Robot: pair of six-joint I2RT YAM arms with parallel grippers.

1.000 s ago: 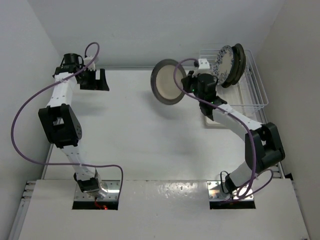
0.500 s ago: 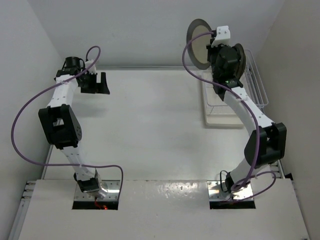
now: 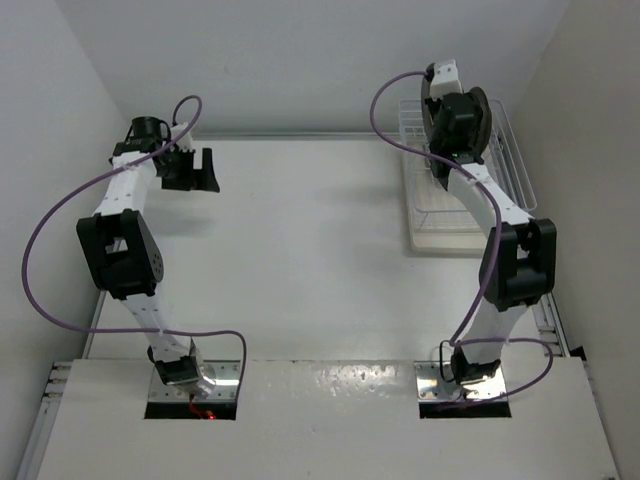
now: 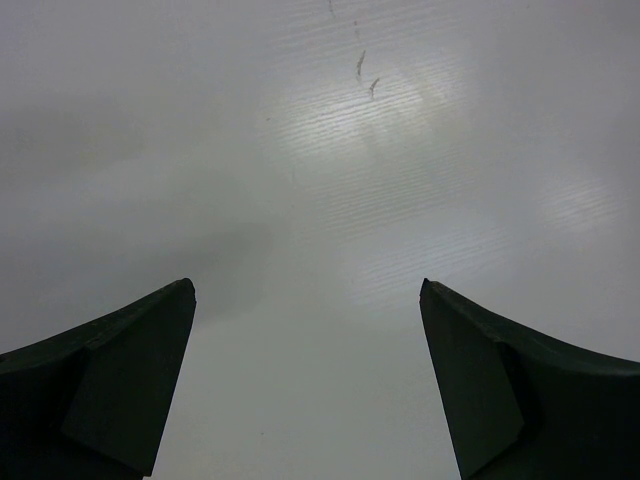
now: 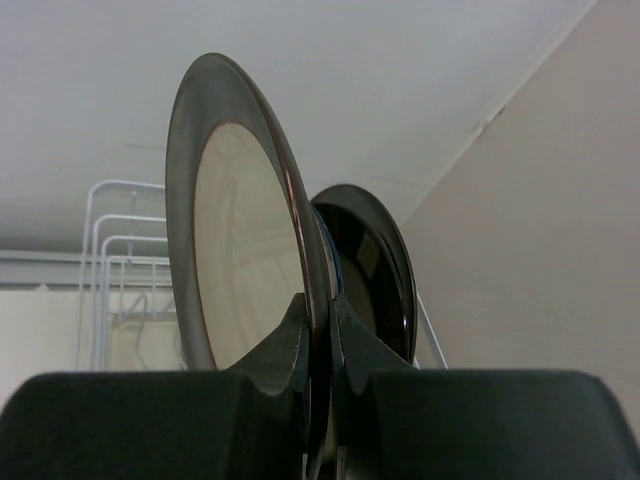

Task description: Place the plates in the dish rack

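Observation:
My right gripper should keep lowering the cream-centred plate (image 5: 245,240) until it sits in the dish rack (image 3: 422,170) and then let go, because the plate hangs upright and parallel to the dark plates.
My right gripper (image 5: 318,300) is shut on the lower rim of a cream-centred plate with a dark rim (image 5: 240,260) and holds it upright on edge. Close behind it stands another dark-rimmed plate (image 5: 375,270), with a thin blue edge between them. In the top view my right gripper (image 3: 440,95) is over the far end of the white wire dish rack (image 3: 445,225); the wrist hides most of the held plate, and dark plates (image 3: 484,125) stand in the rack beside it. My left gripper (image 3: 200,168) is open and empty at the table's far left, also seen in the left wrist view (image 4: 305,290).
The rack's white wire sides (image 5: 120,260) rise to the left of the held plate. The right wall (image 5: 540,200) is close beside the rack. The left wrist view shows only bare white table (image 4: 330,150).
My right arm carried the plate from left of the rack up and to the right, over the rack's far end. The plate turned edge-on next to the standing plates. The left arm moved slightly toward the front.

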